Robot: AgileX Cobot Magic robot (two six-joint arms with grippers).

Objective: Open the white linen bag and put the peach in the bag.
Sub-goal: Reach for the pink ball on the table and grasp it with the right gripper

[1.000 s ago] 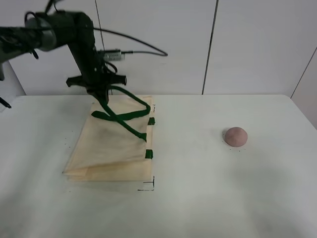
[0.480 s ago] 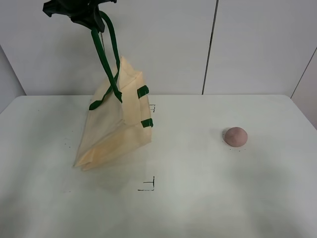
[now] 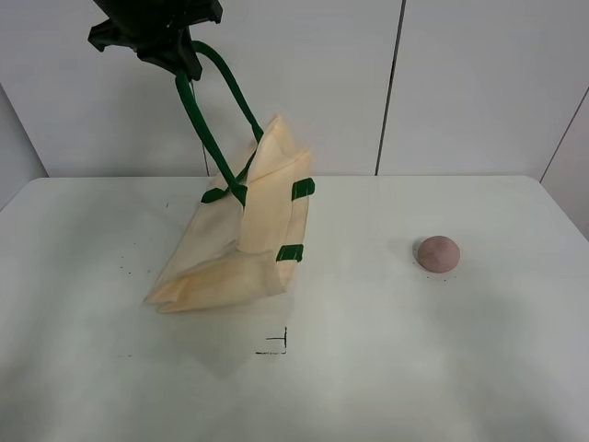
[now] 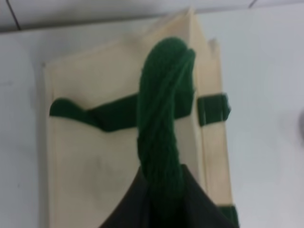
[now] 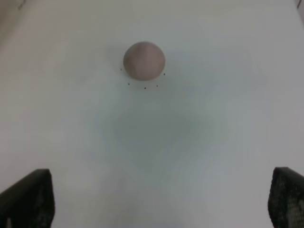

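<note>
My gripper will lower the peach [image 3: 438, 254], and the peach will settle in the bag's fold, partly showing, because the white linen bag's near side [image 3: 221, 280] sags below its raised side.
The white linen bag [image 3: 241, 247] hangs tilted by its dark green handles [image 3: 210, 129], its bottom edge still resting on the table. My left gripper [image 3: 180, 57] is high above the table and shut on the handles. In the left wrist view the bunched handles [image 4: 164, 118] run into the gripper [image 4: 161, 204], with the cream bag [image 4: 95, 166] below; its mouth looks closed. The peach [image 3: 438, 252] sits on the table at the right, apart from the bag. In the right wrist view my right gripper [image 5: 159, 199] is open above the table, short of the peach [image 5: 144, 60].
The white table [image 3: 386, 368] carries black corner marks [image 3: 276, 346] in front of the bag. A white panelled wall [image 3: 460, 83] stands behind. The right arm does not show in the exterior high view.
My left gripper rose with the handles, lifting the bag from lying flat to hanging tilted. In the last half second the bag swung a little to the right. The peach has not moved.
</note>
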